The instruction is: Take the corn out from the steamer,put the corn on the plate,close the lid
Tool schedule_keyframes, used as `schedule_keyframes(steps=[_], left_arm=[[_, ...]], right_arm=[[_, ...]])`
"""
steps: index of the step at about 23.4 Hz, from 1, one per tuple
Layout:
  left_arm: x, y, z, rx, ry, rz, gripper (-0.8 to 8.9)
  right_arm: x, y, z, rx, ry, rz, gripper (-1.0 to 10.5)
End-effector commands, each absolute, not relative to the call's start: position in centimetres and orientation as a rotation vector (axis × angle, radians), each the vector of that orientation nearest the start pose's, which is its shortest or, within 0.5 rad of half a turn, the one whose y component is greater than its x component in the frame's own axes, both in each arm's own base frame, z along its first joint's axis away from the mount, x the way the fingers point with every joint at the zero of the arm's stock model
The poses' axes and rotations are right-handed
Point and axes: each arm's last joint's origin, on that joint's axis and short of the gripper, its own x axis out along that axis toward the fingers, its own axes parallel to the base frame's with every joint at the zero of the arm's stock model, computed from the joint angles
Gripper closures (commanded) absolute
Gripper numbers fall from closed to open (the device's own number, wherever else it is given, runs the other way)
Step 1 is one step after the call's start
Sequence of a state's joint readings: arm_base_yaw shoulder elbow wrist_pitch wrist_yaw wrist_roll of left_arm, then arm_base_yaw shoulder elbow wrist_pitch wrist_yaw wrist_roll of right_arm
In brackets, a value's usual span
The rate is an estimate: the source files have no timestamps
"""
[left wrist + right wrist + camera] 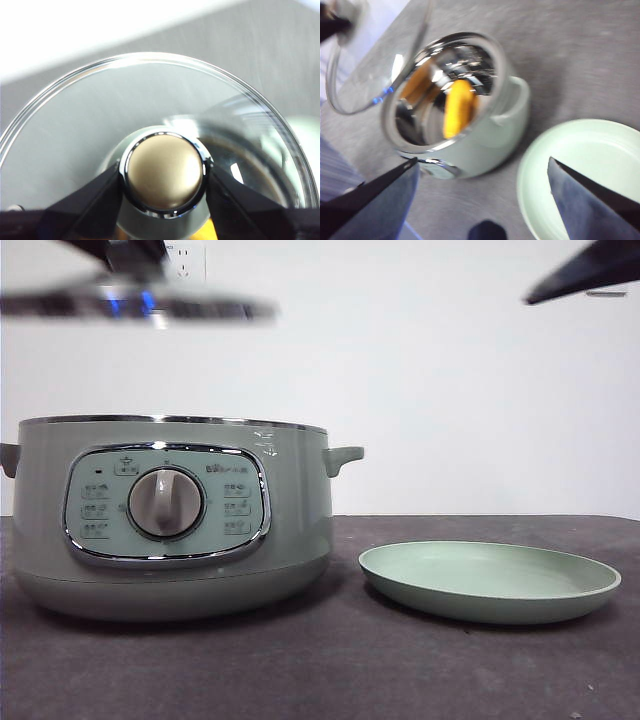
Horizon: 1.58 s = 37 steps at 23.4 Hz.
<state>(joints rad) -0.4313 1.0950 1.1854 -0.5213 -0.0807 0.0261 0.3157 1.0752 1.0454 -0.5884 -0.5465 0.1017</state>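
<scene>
The orange patch [416, 82] on the steamer's shiny inside is a reflection of the corn [459, 109], so the robot should expect the steamer to be empty when it lifts the corn out.
The sage-green steamer [170, 520] stands at the left of the table with its pot open. The corn [457, 107] lies inside it, seen in the right wrist view. My left gripper [162, 177] is shut on the knob [165, 177] of the glass lid [135, 305] and holds the lid high above the steamer. The pale green plate [490, 580] sits empty to the right of the steamer. My right gripper [480, 172] is open in the air above the right part of the plate [585, 170]; its tip shows in the front view's top right corner [585, 275].
The dark grey table [330, 670] runs to a white wall behind. The steamer's side handle [343, 457] sticks out toward the plate.
</scene>
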Motion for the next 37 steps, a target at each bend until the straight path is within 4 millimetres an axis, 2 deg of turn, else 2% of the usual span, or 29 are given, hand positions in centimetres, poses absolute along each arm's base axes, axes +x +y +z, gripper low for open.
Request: schedule_keyframes(steps=[1,5,11,14,18,21,26,31,32,33,35,36,37], left_arm=[[18.1,-7.9,40.6,0.114,0.275,-0.307,8.22],[14.8,-6.2,42.1,0.095,0.19,-0.249,8.22],[11.0,-4.2,43.0,0.084,0.133,-0.157,8.22],[9.2,-3.2,43.0,0.087,0.132,-0.117,8.22],[8.6,-3.0,42.5,0.105,0.178,-0.118,8.22],[8.6,-3.0,42.3,0.113,0.2,-0.119,8.22],[8.6,-3.0,42.3,0.114,0.202,-0.119,8.22],[8.6,-3.0,42.1,0.118,0.214,-0.119,8.22],[8.6,-3.0,42.1,0.12,0.218,-0.12,8.22],[8.6,-3.0,42.0,0.122,0.223,-0.12,8.22],[8.5,-2.9,41.9,0.127,0.236,-0.12,8.22],[8.5,-2.9,41.8,0.13,0.245,-0.12,8.22],[8.5,-2.9,41.8,0.132,0.248,-0.12,8.22]], right_arm=[[21.4,10.4,33.9,0.154,0.702,0.863,5.2],[23.4,14.0,34.6,0.118,0.742,0.949,5.2],[26.2,20.3,35.0,-0.031,0.811,1.005,5.4],[27.8,25.1,34.8,-0.189,0.846,0.99,5.4],[29.3,30.3,33.1,-0.34,0.909,0.927,5.4],[29.7,33.0,30.8,-0.435,0.93,0.913,5.4],[30.8,35.2,25.6,-0.5,1.016,0.896,5.4],[31.7,36.1,22.5,-0.514,1.06,0.888,6.1],[31.8,36.1,22.1,-0.513,1.067,0.885,6.4],[31.8,36.2,21.6,-0.516,1.075,0.884,7.4],[31.9,36.3,21.0,-0.515,1.092,0.877,8.4],[31.9,36.4,21.1,-0.513,1.09,0.869,9.4],[31.6,36.6,21.3,-0.515,1.078,0.872,9.6]])
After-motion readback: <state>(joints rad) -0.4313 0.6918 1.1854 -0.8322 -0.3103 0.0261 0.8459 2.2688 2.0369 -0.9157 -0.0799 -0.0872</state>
